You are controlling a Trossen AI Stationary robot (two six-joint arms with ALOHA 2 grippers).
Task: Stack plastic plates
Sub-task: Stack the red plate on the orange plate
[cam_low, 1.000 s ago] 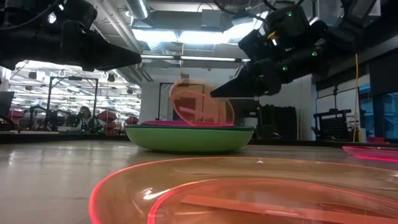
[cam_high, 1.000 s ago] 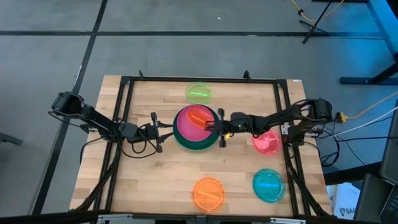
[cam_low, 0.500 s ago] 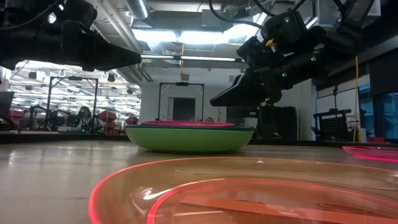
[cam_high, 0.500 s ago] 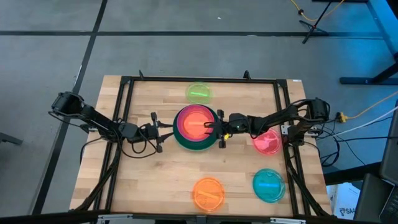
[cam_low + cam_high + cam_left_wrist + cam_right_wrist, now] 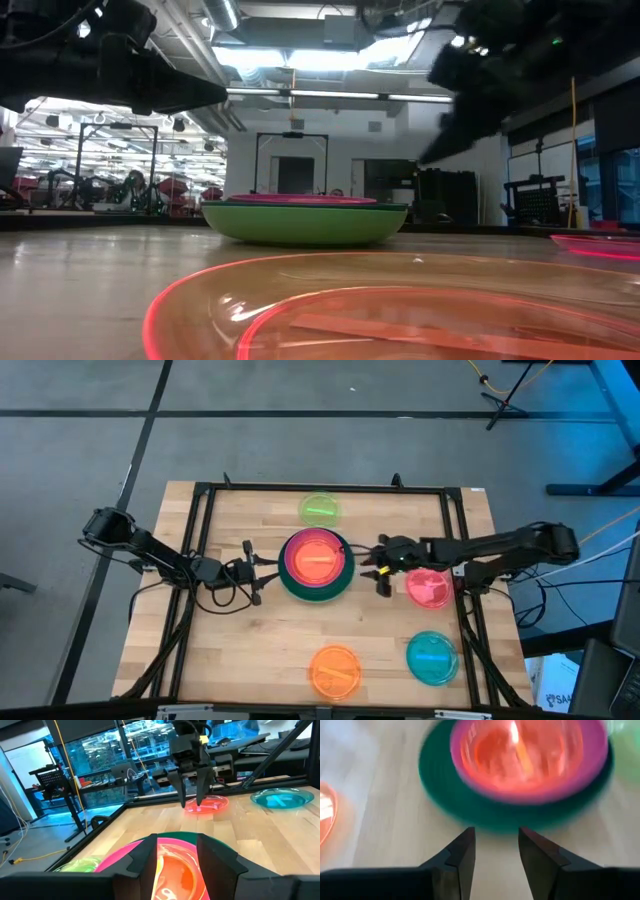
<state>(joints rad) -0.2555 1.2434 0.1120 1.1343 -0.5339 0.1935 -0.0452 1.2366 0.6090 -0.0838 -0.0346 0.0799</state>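
My gripper will lower the red-pink plate point(image 5: 429, 589) onto the stack, and that plate should nest inside the magenta rim, because it is as wide as the translucent orange plate point(image 5: 316, 561).
A stack of plates point(image 5: 316, 565) stands at the table's middle: a translucent orange plate point(image 5: 317, 558) lies flat on a magenta plate point(image 5: 290, 550), which lies on a dark green one point(image 5: 320, 594). In the low view the stack's lowest wall point(image 5: 305, 222) looks light green. My right gripper point(image 5: 378, 570) is open and empty just right of the stack, its fingers pointing down in the left wrist view point(image 5: 190, 802). My left gripper point(image 5: 268, 570) is open and empty just left of the stack, well above its rim point(image 5: 177, 865).
Single small plates lie on the table: lime point(image 5: 320, 510) at the far side, red-pink point(image 5: 430, 588) at the right under my right arm, teal point(image 5: 432, 657) at the near right, orange point(image 5: 335, 671) at the near middle. A black frame point(image 5: 200, 510) borders the table.
My right gripper has let go of the orange plate, which has dropped from tilted on its edge to lying flat on the magenta plate. The gripper has then drawn back toward the table's right edge, clear of the stack.
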